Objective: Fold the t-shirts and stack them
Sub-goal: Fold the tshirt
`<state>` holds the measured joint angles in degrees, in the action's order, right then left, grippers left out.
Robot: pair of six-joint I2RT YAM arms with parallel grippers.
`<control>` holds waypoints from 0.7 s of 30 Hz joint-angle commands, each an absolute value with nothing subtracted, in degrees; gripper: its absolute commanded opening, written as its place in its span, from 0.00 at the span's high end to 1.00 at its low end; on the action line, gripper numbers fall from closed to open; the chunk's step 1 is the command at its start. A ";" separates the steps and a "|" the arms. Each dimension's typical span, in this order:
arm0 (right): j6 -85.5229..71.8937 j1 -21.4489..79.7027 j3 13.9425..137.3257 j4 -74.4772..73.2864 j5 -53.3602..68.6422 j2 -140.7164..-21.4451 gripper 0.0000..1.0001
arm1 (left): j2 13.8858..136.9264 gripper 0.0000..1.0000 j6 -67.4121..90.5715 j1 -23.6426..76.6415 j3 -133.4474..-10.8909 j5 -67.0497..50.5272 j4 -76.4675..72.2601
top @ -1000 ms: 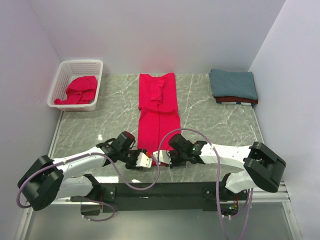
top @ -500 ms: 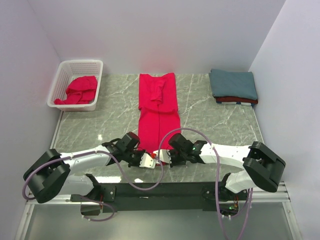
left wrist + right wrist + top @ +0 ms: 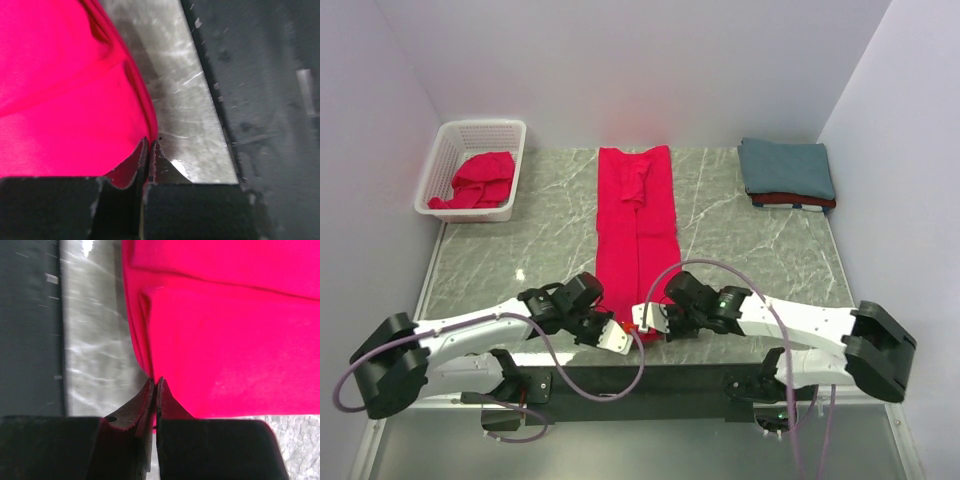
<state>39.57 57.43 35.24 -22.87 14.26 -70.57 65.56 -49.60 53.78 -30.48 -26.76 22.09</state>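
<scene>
I should keep folding the t-shirt's hem forward with both grippers until it lies by the sleeves (image 3: 634, 186), because my grippers hold both (image 3: 152, 369) near corners of the straight bright red t-shirt.
A bright red t-shirt (image 3: 636, 215) lies as a long narrow strip down the middle of the table, sleeves folded in. My left gripper (image 3: 611, 336) is shut on its near left corner (image 3: 100, 110). My right gripper (image 3: 645, 317) is shut on its near right corner (image 3: 225, 340). Both grippers sit close together at the near hem. Another red t-shirt (image 3: 478, 179) lies crumpled in the white basket (image 3: 470, 133). A folded teal-blue t-shirt (image 3: 786, 166) lies on a folded darker red one (image 3: 794, 201) at the back right.
The basket stands at the table's back left corner. The folded stack sits by the right wall. The table's near edge and the dark base rail (image 3: 650, 380) lie just in front of both grippers. Walls close in the left, back and right.
Both grippers have closed on the hem and lifted it a little off the table.
</scene>
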 commanded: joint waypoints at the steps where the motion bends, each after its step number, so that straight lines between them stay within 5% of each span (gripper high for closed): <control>1: 35.34 60.46 36.82 -28.20 15.64 -64.18 1.00 | 61.36 0.99 -47.02 54.93 -33.83 -30.75 28.82; 12: 36.91 60.30 40.78 -35.24 16.97 -57.48 1.00 | 56.24 1.00 -45.79 53.36 -41.12 -34.19 40.43; 21: 48.68 46.33 46.31 -34.28 18.10 -64.68 1.00 | 68.63 1.00 -51.68 37.28 -50.79 -37.44 39.38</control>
